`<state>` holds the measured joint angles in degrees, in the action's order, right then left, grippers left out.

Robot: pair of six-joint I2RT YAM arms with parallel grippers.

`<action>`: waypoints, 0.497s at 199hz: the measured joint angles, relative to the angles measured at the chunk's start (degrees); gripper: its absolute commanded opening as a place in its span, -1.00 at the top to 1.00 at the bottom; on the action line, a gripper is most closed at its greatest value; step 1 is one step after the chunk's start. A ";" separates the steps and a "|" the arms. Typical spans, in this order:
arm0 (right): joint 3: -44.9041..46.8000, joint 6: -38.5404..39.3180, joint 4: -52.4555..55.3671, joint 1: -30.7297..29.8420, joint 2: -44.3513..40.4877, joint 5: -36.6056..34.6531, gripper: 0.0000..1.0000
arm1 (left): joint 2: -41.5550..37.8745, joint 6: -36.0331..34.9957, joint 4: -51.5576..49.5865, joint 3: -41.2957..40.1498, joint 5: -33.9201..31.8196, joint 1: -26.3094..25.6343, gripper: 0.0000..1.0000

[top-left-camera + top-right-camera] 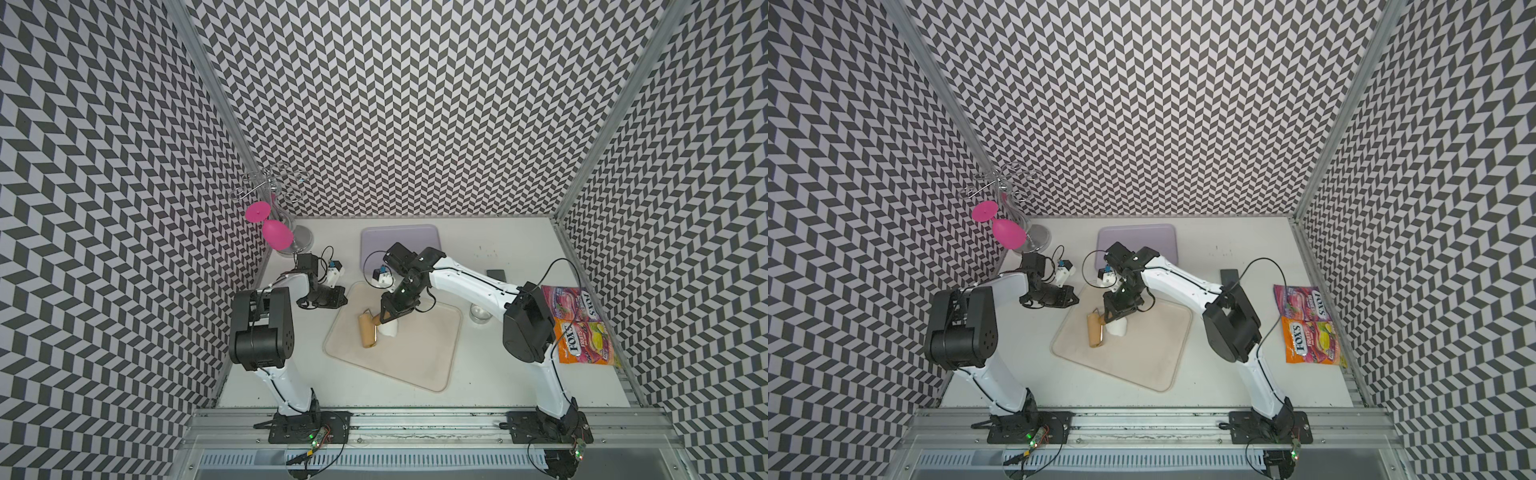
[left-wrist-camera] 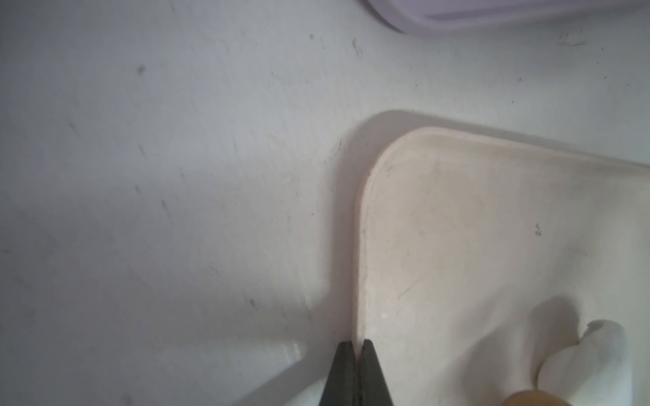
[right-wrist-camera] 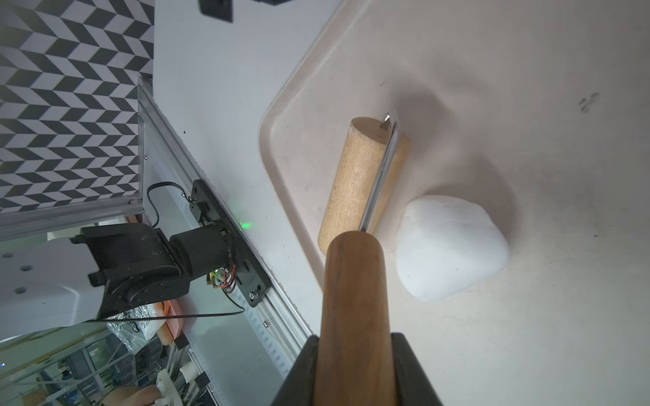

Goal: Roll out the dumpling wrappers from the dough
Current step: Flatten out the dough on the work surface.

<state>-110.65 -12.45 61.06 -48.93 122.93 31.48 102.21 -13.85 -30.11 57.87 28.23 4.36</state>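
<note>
The roller's drum [image 1: 368, 329] is off the thick dough and has only tray ahead of it, so next my right gripper moves the roller back over the white lump [image 1: 389, 328].
The dough [image 3: 450, 246] is a white fist-sized lump on the beige tray [image 3: 292, 158], and it shows in both top views [image 1: 389, 329] [image 1: 1118, 328]. A wooden roller [image 3: 362, 182] rests with its drum on the tray just beside the dough. My right gripper [image 3: 355, 339] is shut on the roller's brown handle [image 3: 353, 288], above the tray [image 1: 415, 365]. My left gripper [image 2: 357, 346] is shut with nothing in it, its tips over the tray's far left edge [image 2: 365, 218]. The top views show it there too [image 1: 344, 300]. No dumpling wrappers are in view.
A lavender tray [image 1: 399, 237] lies behind the beige one. A pink glass [image 1: 276, 235] hangs from a wire rack at the back left. Candy bags [image 1: 582, 328] lie at the right wall, with a small clear dish [image 1: 480, 313] and a dark flat block [image 1: 496, 274] nearby.
</note>
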 measured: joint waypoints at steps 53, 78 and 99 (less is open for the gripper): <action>-1.05 -2.49 1.29 -0.39 -4.68 -0.74 1.00 | 0.00 0.00 0.00 0.00 0.00 0.00 1.00; -5.97 -4.50 6.60 -0.39 -6.10 -7.87 1.00 | -0.02 0.00 -0.02 0.00 0.00 0.00 1.00; -8.94 -5.66 10.23 -0.44 -6.12 -13.49 1.00 | 0.00 0.00 -0.02 0.00 0.00 0.00 1.00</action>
<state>-119.59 -18.11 71.29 -49.36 116.81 18.00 102.21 -13.85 -30.13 57.87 28.23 4.36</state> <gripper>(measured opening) 0.309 0.067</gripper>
